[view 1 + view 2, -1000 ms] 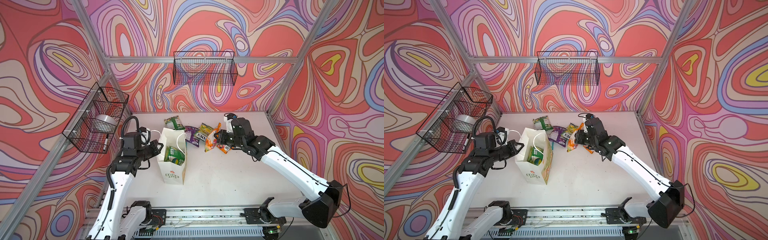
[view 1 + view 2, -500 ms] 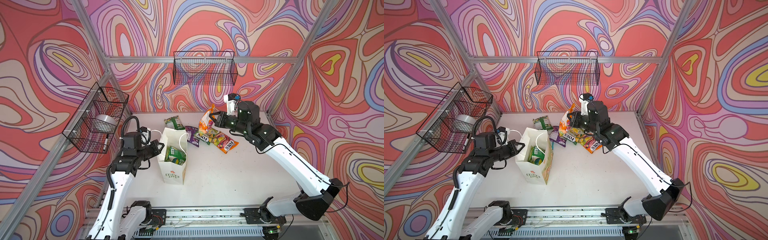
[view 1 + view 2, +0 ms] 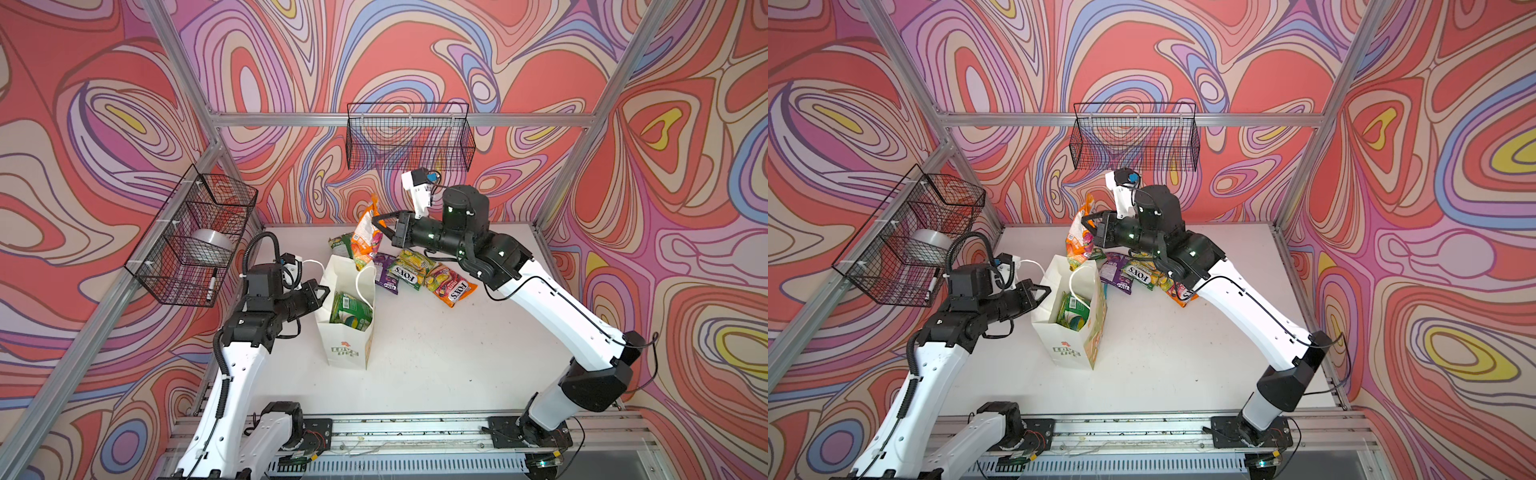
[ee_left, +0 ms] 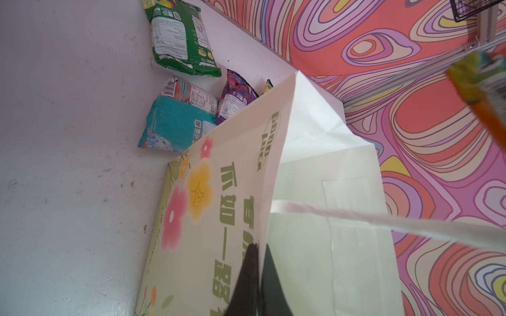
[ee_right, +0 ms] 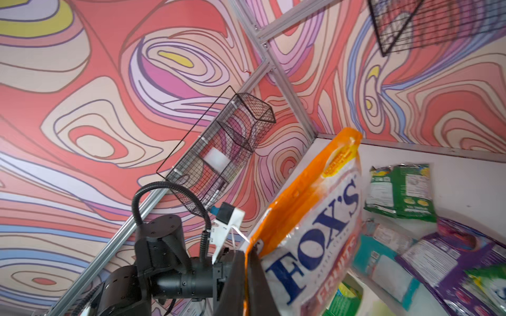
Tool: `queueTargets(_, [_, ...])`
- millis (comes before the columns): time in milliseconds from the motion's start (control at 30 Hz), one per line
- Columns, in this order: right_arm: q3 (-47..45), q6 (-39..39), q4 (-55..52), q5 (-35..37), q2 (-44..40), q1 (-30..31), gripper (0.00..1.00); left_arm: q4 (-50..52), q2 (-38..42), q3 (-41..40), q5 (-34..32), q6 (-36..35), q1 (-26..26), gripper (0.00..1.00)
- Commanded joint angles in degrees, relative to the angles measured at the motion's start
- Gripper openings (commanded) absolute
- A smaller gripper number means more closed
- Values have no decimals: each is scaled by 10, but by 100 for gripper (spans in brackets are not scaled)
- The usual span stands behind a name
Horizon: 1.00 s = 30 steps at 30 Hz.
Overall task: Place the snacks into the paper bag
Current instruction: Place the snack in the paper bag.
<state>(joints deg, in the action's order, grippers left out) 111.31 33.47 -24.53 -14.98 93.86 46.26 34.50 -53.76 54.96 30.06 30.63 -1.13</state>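
Note:
The orange pouch (image 3: 365,239) is hanging upright at the paper bag's wide opening (image 3: 345,280), so my right gripper should keep moving it over and down until the pouch's lower end is inside.
The white paper bag (image 3: 347,351) (image 3: 1065,349) (image 4: 301,153) stands open, and my left gripper (image 3: 326,291) (image 3: 1047,288) (image 4: 258,247) is shut on its rim. A green snack (image 3: 350,312) (image 3: 1072,312) lies inside it. My right gripper (image 3: 377,221) (image 3: 1087,222) (image 5: 247,253) is shut on the edge of an orange FOX'S pouch (image 3: 365,235) (image 3: 1079,239) (image 5: 315,219), which hangs upright over the bag's far rim. Behind the bag lie a green pouch (image 4: 183,41), a teal one (image 4: 175,125), a purple one (image 3: 384,275), a yellow-green one (image 3: 412,270) and an orange-red one (image 3: 452,287).
A black wire basket (image 3: 409,137) hangs on the back wall. Another wire basket (image 3: 195,239) on the left wall holds a silver roll and a marker. The white table (image 3: 457,357) is bare in front of the bag and to its front right.
My right gripper has lifted the orange pouch off the pile and carried it left, up to the bag's far rim. The left arm and the bag have not moved.

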Motion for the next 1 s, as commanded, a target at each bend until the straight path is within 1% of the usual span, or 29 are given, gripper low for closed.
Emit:
queueTargets(0, [28, -16, 20, -11, 10, 22, 0, -16, 1, -4, 10, 3, 2, 0])
queueTargets(133, [27, -15, 22, -11, 17, 39, 0, -16, 0, -4, 14, 3, 1, 0])
queueTargets(333, [1, 1, 13, -17, 24, 52, 0, -15, 2, -3, 10, 2, 2, 0])
queueTargets(567, [-50, 14, 6, 7, 7, 59, 0, -14, 2, -3, 7, 1, 2, 0])
queueTargets(700, [-70, 22, 7, 10, 10, 60, 0, -14, 1, -2, 6, 2, 2, 0])
queueTargets(967, [-100, 27, -3, 48, 17, 66, 0, -11, 0, -2, 2, 1, 2, 0])
